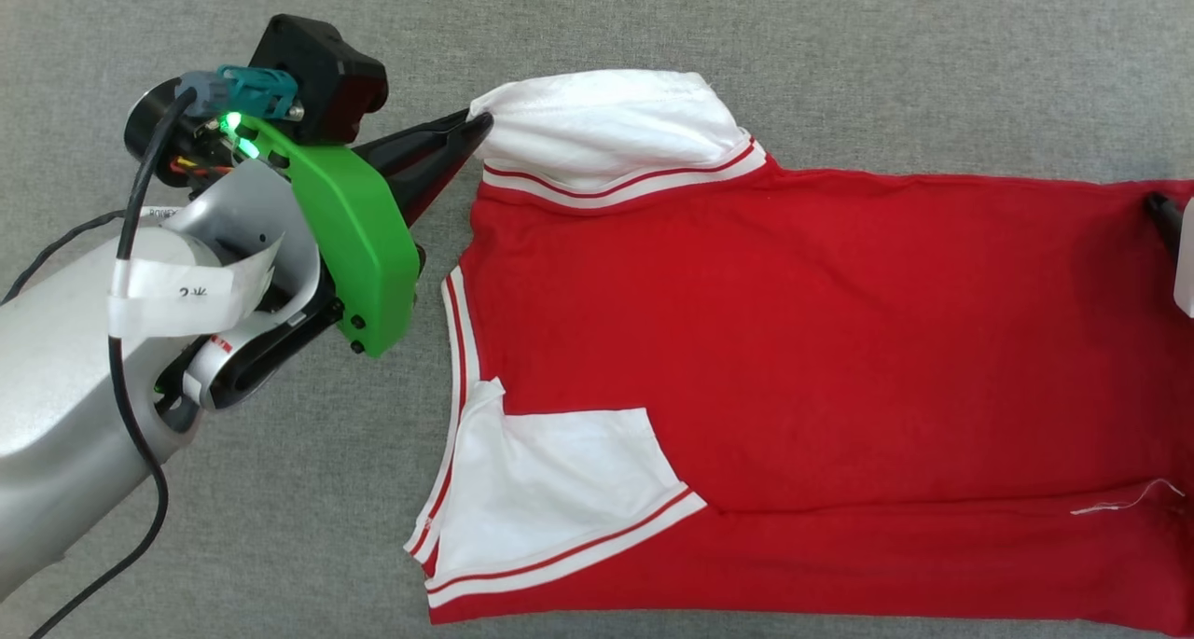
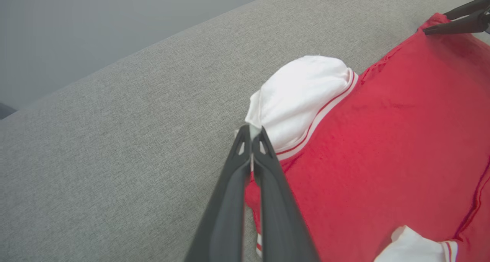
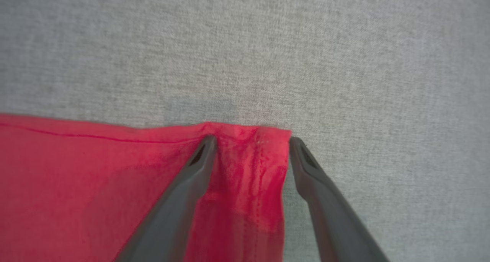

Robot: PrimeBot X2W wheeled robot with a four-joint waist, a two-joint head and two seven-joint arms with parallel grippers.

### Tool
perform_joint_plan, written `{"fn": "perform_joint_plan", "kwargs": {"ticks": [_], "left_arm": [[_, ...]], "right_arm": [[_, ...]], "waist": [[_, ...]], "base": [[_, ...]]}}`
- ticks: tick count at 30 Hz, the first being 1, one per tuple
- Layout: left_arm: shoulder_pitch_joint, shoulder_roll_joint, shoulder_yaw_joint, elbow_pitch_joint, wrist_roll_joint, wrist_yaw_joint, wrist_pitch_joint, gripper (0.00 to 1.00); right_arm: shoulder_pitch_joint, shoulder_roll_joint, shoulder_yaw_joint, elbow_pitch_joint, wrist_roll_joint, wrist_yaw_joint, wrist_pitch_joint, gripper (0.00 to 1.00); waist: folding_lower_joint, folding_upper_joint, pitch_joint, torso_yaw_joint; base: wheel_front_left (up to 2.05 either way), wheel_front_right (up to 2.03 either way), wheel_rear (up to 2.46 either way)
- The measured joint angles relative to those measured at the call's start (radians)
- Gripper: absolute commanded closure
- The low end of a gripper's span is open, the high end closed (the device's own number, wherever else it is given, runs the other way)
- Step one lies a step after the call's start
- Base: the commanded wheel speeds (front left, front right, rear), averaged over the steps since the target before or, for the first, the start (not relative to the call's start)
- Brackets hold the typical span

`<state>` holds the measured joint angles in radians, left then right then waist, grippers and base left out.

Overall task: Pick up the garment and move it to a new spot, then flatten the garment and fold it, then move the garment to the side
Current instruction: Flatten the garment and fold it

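I should expect black lettering hidden underneath to show when I fold the garment [image 1: 873, 415] over, because a plain red side [image 1: 772, 292] of it is facing up.
The garment [image 1: 802, 340], a red T-shirt with white short sleeves and striped trim, lies spread on the grey cloth surface, collar end to the left. My left gripper [image 1: 480, 126] is shut on the edge of the far white sleeve [image 2: 302, 97], and a bit of white cloth shows between its tips [image 2: 252, 131]. My right gripper [image 3: 252, 141] is open at the far hem corner [image 3: 249, 158], one finger lying on the red cloth and the other just off its edge. The near sleeve [image 1: 550, 490] lies folded onto the body.
The grey woven surface [image 1: 653, 14] reaches past the garment on all sides. Its far edge [image 2: 160, 44] runs in front of a plain grey wall. My left forearm and its black cable [image 1: 131, 359] lie at the lower left.
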<state>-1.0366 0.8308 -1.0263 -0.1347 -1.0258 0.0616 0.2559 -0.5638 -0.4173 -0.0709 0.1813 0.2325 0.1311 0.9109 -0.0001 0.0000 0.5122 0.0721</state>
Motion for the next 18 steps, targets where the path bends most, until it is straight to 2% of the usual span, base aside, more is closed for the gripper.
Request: {"fn": "perform_joint_plan", "kwargs": {"ticks": [1, 2, 12, 13, 18], "left_arm": [[0.0, 0.0, 0.0, 0.002, 0.0, 0.0, 0.0, 1.0], [0.0, 0.0, 0.0, 0.005, 0.0, 0.0, 0.0, 1.0], [0.033, -0.013, 0.007, 0.055, -0.024, 0.001, -0.043, 1.0], [0.067, -0.013, 0.018, 0.07, -0.038, 0.012, -0.075, 1.0], [0.126, -0.009, 0.02, 0.074, -0.066, 0.031, -0.113, 1.0]], "right_arm": [[-0.002, -0.002, 0.006, 0.007, 0.001, 0.0, -0.003, 0.82], [-0.005, -0.002, 0.01, 0.012, 0.001, 0.0, -0.008, 1.0], [-0.017, 0.004, 0.013, 0.085, 0.0, 0.001, -0.205, 1.0], [-0.009, 0.013, -0.003, 0.111, 0.014, 0.001, -0.291, 1.0], [0.046, 0.03, -0.033, 0.112, 0.056, 0.001, -0.396, 1.0]], "waist": [[0.0, 0.0, -0.002, -0.001], [0.0, 0.0, -0.003, -0.001], [0.0001, 0.0, -0.046, -0.006], [0.0001, 0.0001, -0.081, -0.008], [0.0001, 0.0, -0.138, -0.011]], "base": [[0.0, 0.0, 0.0], [0.0, 0.0, 0.0], [0.0, 0.0, 0.0], [0.0, 0.0, 0.0], [0.0, 0.0, 0.0]]}}
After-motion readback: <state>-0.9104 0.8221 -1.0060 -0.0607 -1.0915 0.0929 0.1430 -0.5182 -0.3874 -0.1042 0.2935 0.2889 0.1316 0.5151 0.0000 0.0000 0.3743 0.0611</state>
